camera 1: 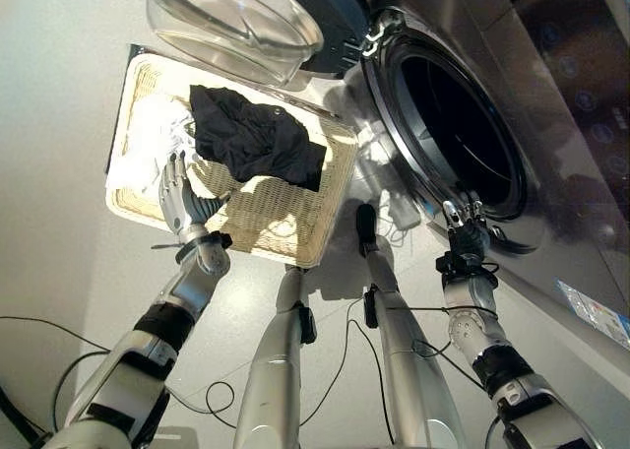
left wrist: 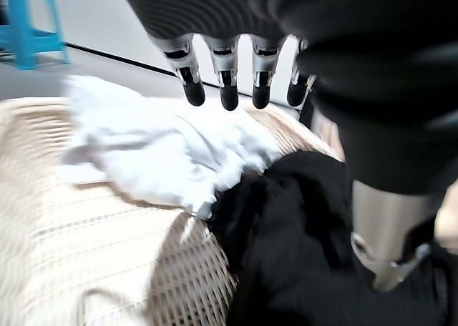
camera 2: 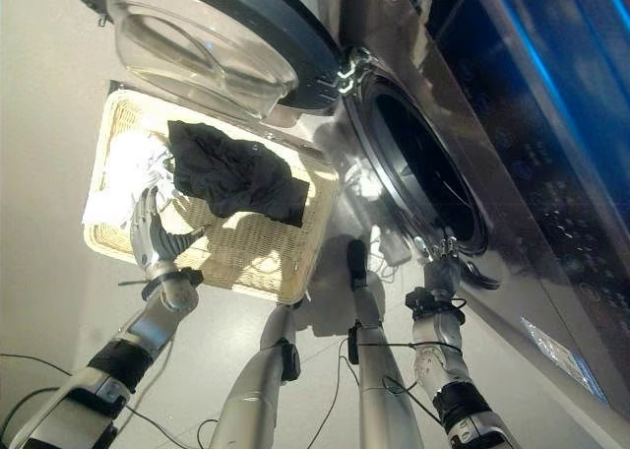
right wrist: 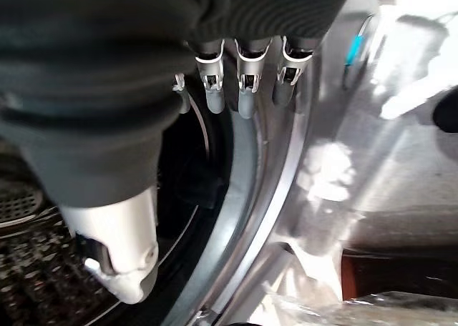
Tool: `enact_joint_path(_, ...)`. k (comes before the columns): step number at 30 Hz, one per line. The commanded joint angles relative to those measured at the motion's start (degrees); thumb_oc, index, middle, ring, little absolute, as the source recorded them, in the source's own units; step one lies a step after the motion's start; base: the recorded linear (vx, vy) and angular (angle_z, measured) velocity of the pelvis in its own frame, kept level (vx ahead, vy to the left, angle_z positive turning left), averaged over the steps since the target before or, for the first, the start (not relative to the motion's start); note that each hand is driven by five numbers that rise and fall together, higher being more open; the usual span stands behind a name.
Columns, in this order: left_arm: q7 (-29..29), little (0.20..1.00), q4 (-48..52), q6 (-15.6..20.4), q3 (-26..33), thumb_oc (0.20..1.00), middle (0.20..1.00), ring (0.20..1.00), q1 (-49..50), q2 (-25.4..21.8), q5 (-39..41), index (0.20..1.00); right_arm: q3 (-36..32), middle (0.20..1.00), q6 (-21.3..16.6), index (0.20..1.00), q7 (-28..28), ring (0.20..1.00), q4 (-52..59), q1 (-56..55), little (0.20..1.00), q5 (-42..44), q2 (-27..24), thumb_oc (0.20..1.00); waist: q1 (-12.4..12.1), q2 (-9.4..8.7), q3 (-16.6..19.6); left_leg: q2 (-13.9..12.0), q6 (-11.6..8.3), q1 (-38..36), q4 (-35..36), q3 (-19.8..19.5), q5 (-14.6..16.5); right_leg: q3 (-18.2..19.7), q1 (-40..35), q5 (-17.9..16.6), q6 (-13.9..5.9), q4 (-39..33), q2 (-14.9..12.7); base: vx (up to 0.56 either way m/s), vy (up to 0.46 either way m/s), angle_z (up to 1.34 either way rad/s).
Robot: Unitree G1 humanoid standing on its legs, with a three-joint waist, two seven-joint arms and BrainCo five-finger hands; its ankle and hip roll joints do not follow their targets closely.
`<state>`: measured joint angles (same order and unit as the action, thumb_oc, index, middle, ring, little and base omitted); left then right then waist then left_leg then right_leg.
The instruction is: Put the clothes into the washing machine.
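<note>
My gripper is going to lift the black garment (camera 1: pixel 254 139), which just touches the edge of the white garment (camera 1: pixel 192 134), so I expect the black garment to come away alone.
A black garment (camera 1: pixel 258 142) lies crumpled in a flat wicker basket (camera 1: pixel 285 223) on the floor, beside a white garment (camera 1: pixel 150 146) at the basket's left side. My left hand (camera 1: pixel 180 199) hovers over the basket's near left part with its fingers (left wrist: pixel 227 79) straight, open and holding nothing; the wrist view shows the white garment (left wrist: pixel 161 151) and black garment (left wrist: pixel 300 233) just past them. The washing machine's round opening (camera 1: pixel 463 134) gapes at the right, its glass door (camera 1: pixel 241 21) swung up. My right hand (camera 1: pixel 463 234) is at the opening's lower rim, fingers (right wrist: pixel 245 79) straight, empty.
The washing machine's silver front (camera 1: pixel 551 223) fills the right side. A blue stool (left wrist: pixel 28 18) stands beyond the basket. Bare grey floor (camera 1: pixel 59 134) lies left of the basket.
</note>
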<state>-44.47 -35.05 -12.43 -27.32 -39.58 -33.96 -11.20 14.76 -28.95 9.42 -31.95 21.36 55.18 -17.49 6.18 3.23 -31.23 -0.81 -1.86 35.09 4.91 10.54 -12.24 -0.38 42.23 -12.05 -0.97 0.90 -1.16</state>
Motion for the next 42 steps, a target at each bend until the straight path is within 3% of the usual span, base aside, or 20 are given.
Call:
enact_joint_path(1,7.2,1.0,-4.0,-6.5,-1.4,1.0,1.0,1.0,-2.7,-3.3,-9.1,1.0,0.9,1.0,-0.7,1.0,-0.6,1.0,1.8,-0.7,1.0,-1.6,-0.3,1.0,0.2,-3.31,1.4,1.1,-2.37,3.8,-4.4,0.3,1.3,-4.5,-0.6,-2.0,-4.27,-1.1,-1.3,0.02,0.038,-0.08)
enact_joint_path(2,10.3,1.0,-6.5,-9.0,-5.1,1.0,1.0,1.0,-5.7,-3.9,-12.7,1.0,1.9,1.0,-0.5,1.0,-0.4,1.0,0.9,0.7,1.0,-0.8,-0.6,1.0,0.7,-3.47,1.4,1.1,-2.3,4.0,-4.3,0.5,1.3,-4.3,-0.3,-2.2,-4.29,-1.1,-1.2,0.02,0.02,-0.04)
enact_joint_path(12,6.0,1.0,-12.1,-7.6,-9.5,1.0,1.0,1.0,-13.8,-4.0,-12.6,1.0,3.5,1.0,0.0,1.0,-2.1,1.0,-1.0,1.8,1.0,0.2,0.2,1.0,2.3,-4.37,1.4,0.7,-2.62,5.0,-4.2,1.6,1.5,-2.8,1.2,-2.5,-4.3,-1.3,-0.7,0.02,0.011,-0.05)
enact_joint_path(17,12.3,1.0,-14.3,-11.2,-11.0,1.0,1.0,1.0,-16.4,-2.7,-15.9,1.0,4.0,1.0,0.9,1.0,-2.1,1.0,-1.1,2.6,1.0,-0.3,1.0,1.0,2.7,-5.17,1.4,0.5,-2.7,5.5,-4.1,1.8,1.5,-2.7,1.9,-2.8,-4.35,-1.4,-0.5,0.0,0.0,0.0)
enact_joint_path(18,22.1,1.0,-16.2,-17.2,-13.2,1.0,1.0,1.0,-18.0,-2.4,-22.9,1.0,3.9,1.0,1.4,1.0,-2.6,1.0,-1.4,3.5,1.0,0.3,0.9,1.0,3.0,-5.43,1.4,0.3,-2.75,5.7,-3.9,1.9,1.4,-2.4,2.1,-3.0,-4.4,-1.6,-0.3,0.0,0.0,0.0)
enact_joint_path(20,34.1,1.0,-18.9,-23.3,-16.4,1.0,1.0,1.0,-19.1,-2.5,-30.8,1.0,4.0,1.0,1.8,1.0,-3.8,1.0,-1.7,4.3,1.0,1.3,0.2,1.0,3.4,-5.77,1.4,0.3,-2.77,6.1,-4.0,1.8,1.4,-2.3,2.5,-3.3,-4.44,-1.5,-0.2,0.0,0.0,0.0)
enact_joint_path(21,35.3,1.0,-19.3,-23.8,-16.8,1.0,1.0,1.0,-19.3,-2.5,-31.8,1.0,4.0,1.0,1.9,1.0,-4.0,1.0,-1.7,4.5,1.0,1.6,0.1,1.0,3.4,-5.82,1.4,0.3,-2.78,6.1,-4.0,1.8,1.4,-2.3,2.5,-3.3,-4.46,-1.5,-0.2,0.0,0.0,0.0)
enact_joint_path(22,43.1,1.0,-21.1,-25.9,-19.0,1.0,1.0,1.0,-20.1,-2.6,-36.5,1.0,4.3,1.0,2.2,1.0,-5.0,1.0,-1.7,5.1,1.0,2.8,-0.6,1.0,3.8,-6.01,1.4,0.2,-2.85,6.2,-3.8,1.9,1.4,-2.1,2.7,-3.4,-4.56,-1.6,-0.1,0.0,0.0,0.0)
enact_joint_path(23,44.6,1.0,-21.6,-26.1,-19.7,1.0,1.0,1.0,-20.4,-2.8,-37.1,1.0,4.4,1.0,2.2,1.0,-5.4,1.0,-1.6,5.1,1.0,3.2,-0.9,1.0,3.9,-6.07,1.4,0.1,-2.87,6.2,-3.7,1.9,1.4,-2.1,2.7,-3.4,-4.57,-1.6,-0.1,0.0,0.0,0.0)
enact_joint_path(24,51.8,0.831,-23.0,-27.0,-21.9,0.831,0.831,0.831,-21.3,-3.2,-41.2,0.831,4.6,1.0,2.4,1.0,-6.7,1.0,-1.2,5.1,1.0,4.9,-1.7,1.0,4.4,-6.26,1.4,-0.1,-3.0,6.4,-3.6,2.2,1.4,-1.9,3.0,-3.5,-4.61,-1.7,0.0,0.0,0.0,0.0)
enact_joint_path(25,52.5,0.57,-23.2,-27.0,-22.4,0.57,0.57,0.57,-21.4,-3.3,-41.0,0.57,4.6,1.0,2.4,1.0,-7.0,1.0,-1.0,5.0,1.0,5.3,-1.8,1.0,4.5,-6.28,1.4,-0.1,-3.04,6.5,-3.6,2.2,1.3,-1.8,3.1,-3.5,-4.62,-1.7,0.0,0.0,0.0,0.0)
enact_joint_path(26,56.8,0.2,-23.4,-27.2,-24.3,0.2,0.2,0.2,-22.2,-3.7,-39.4,0.2,4.6,1.0,2.7,1.0,-7.8,1.0,0.0,4.6,1.0,6.8,-2.1,1.0,5.0,-6.3,1.4,-0.3,-3.15,6.5,-3.1,2.4,1.1,-1.5,3.3,-3.6,-4.57,-1.8,0.2,0.0,0.0,0.0)
enact_joint_path(30,59.3,0.2,-23.4,-29.2,-26.3,0.2,0.2,0.2,-23.5,-4.2,-36.1,0.2,3.8,1.0,3.5,1.0,-9.7,1.0,2.1,3.7,1.0,10.5,-1.9,1.0,5.5,-6.1,1.4,-0.5,-3.32,6.4,-2.2,2.5,0.9,-1.1,3.5,-3.4,-4.54,-2.1,0.4,0.01,0.015,-0.01)
enact_joint_path(33,56.3,0.2,-23.8,-28.3,-27.2,0.2,0.2,0.2,-24.2,-4.7,-31.7,0.2,3.3,1.0,4.7,1.0,-12.1,1.0,3.5,3.2,1.0,13.2,-1.3,1.0,5.5,-5.95,1.4,-0.5,-3.42,6.4,-2.2,2.1,1.0,-1.2,3.5,-3.2,-4.46,-2.0,0.4,0.0,-0.002,-0.01)
enact_joint_path(38,58.6,0.2,-24.2,-27.3,-27.3,0.2,0.2,0.2,-23.4,-4.8,-32.8,0.2,3.7,1.0,6.5,1.0,-14.7,1.0,6.1,2.7,1.0,16.8,0.7,1.0,4.7,-6.01,1.4,-0.8,-3.69,5.2,-0.3,1.2,0.0,-2.1,2.1,-3.3,-4.56,-2.7,0.3,-0.02,-0.04,0.01)
enact_joint_path(42,50.9,0.2,-24.1,-26.2,-26.0,0.2,0.2,0.2,-21.3,-3.9,-23.9,0.2,4.6,1.0,8.6,1.0,-15.9,1.0,7.8,3.0,1.0,19.0,2.9,1.0,4.1,-6.22,1.4,-1.1,-3.81,4.2,0.1,0.7,0.0,-3.1,0.7,-3.2,-4.6,-2.9,0.3,-0.06,-0.05,0.09)
